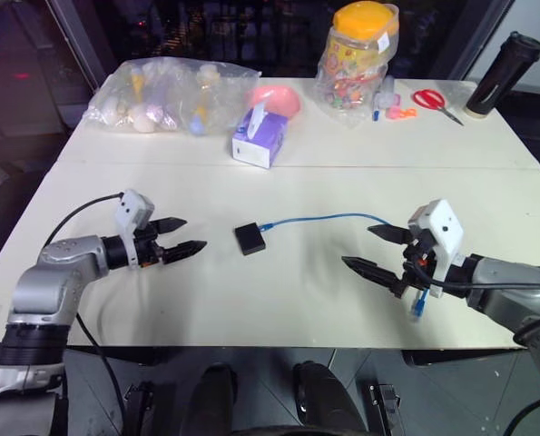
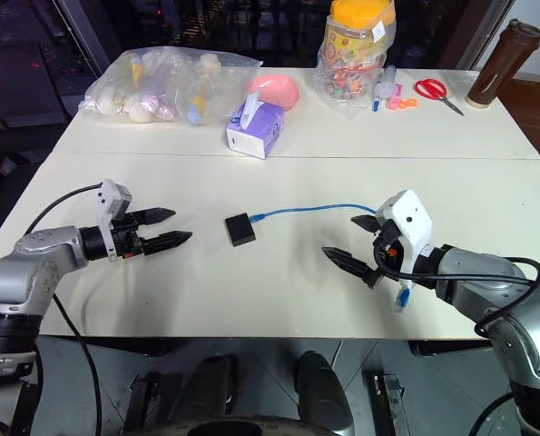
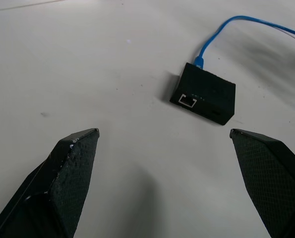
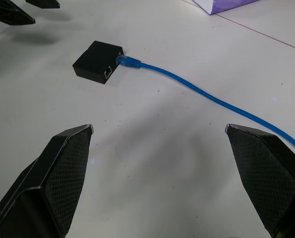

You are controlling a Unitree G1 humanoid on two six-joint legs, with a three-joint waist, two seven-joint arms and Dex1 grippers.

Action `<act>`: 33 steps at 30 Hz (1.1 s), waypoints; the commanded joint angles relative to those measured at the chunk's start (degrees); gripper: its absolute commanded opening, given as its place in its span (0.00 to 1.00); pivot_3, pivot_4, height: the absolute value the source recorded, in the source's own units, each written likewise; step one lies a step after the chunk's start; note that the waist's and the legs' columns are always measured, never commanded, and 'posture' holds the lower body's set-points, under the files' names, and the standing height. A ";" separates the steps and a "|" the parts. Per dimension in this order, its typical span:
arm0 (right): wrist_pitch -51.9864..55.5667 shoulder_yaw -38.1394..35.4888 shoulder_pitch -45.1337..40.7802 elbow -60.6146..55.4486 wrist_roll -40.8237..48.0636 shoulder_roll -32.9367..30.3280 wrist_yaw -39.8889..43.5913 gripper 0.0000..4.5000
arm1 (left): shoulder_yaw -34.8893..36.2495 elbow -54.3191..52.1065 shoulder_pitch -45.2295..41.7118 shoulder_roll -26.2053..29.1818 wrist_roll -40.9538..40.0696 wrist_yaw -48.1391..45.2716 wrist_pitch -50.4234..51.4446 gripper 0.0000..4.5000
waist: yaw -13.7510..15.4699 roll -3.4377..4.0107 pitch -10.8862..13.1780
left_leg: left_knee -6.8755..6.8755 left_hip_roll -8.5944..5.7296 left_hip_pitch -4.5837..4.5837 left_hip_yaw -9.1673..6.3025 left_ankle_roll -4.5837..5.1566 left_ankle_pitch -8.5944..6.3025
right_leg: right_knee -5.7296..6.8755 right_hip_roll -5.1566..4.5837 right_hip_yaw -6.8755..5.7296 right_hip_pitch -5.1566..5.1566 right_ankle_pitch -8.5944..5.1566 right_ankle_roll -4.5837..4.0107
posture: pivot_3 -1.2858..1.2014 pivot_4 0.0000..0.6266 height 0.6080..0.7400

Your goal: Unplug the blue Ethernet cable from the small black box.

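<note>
The blue Ethernet cable's plug (image 1: 266,226) is in the side of the small black box. I expect the cable (image 1: 328,217) to stay attached and drag along when I lift the box.
The small black box (image 1: 250,239) lies flat near the middle of the white table. The blue Ethernet cable (image 1: 328,218) is plugged into the box's right side, arcs to the right and passes behind my right gripper; its free plug end (image 1: 418,304) hangs near the table's front edge. My left gripper (image 1: 181,238) hovers left of the box, open and empty, fingers pointing at it. My right gripper (image 1: 376,250) hovers right of the box, open and empty, just in front of the cable. The left wrist view shows the box (image 3: 204,93) with an empty port facing it.
At the back of the table (image 1: 279,300) stand a purple tissue box (image 1: 260,137), a clear bag of small items (image 1: 165,95), a pink bowl (image 1: 279,98), a candy jar with a yellow lid (image 1: 358,56), red scissors (image 1: 435,101) and a dark bottle (image 1: 499,74).
</note>
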 commanded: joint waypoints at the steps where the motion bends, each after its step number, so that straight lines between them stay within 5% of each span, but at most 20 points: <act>1: -1.43 -0.82 -0.20 -0.34 -0.39 0.32 0.43 1.00 | 1.35 -1.94 -0.41 0.19 -0.36 -0.01 -1.52 0.99 | 0.00 0.00 0.00 | 0.00 0.00 0.00 0.00 0.00 0.00 | 0.00 0.00 0.00 0.00 0.00 0.00 | 0.52 0.24 1.00; 21: -6.33 5.98 -6.28 7.35 -6.99 0.31 6.00 1.00 | -3.17 0.41 -2.87 2.48 4.07 -4.00 -6.06 0.99 | -0.23 0.00 0.00 | 0.03 0.00 0.01 0.03 0.00 0.00 | 0.02 0.00 0.00 0.00 0.01 0.01 | 0.52 0.24 1.00; 27: -16.78 22.02 -22.35 26.08 -19.07 5.31 15.00 1.00 | -6.52 7.00 -9.96 9.80 3.89 -17.88 -5.22 0.99 | -1.35 -0.02 0.02 | 0.02 0.06 0.06 0.08 0.00 0.00 | 0.06 0.07 -0.01 -0.04 0.07 -0.10 | 0.52 0.24 1.00; 33: -33.37 31.80 -40.62 58.98 -30.80 18.03 23.16 1.00 | -5.07 6.55 -11.67 8.91 3.51 -16.24 -4.51 0.99 | -1.92 0.02 0.04 | -0.01 0.05 0.01 0.14 0.00 0.00 | 0.11 0.05 0.00 -0.12 0.19 0.21 | 0.52 0.24 1.00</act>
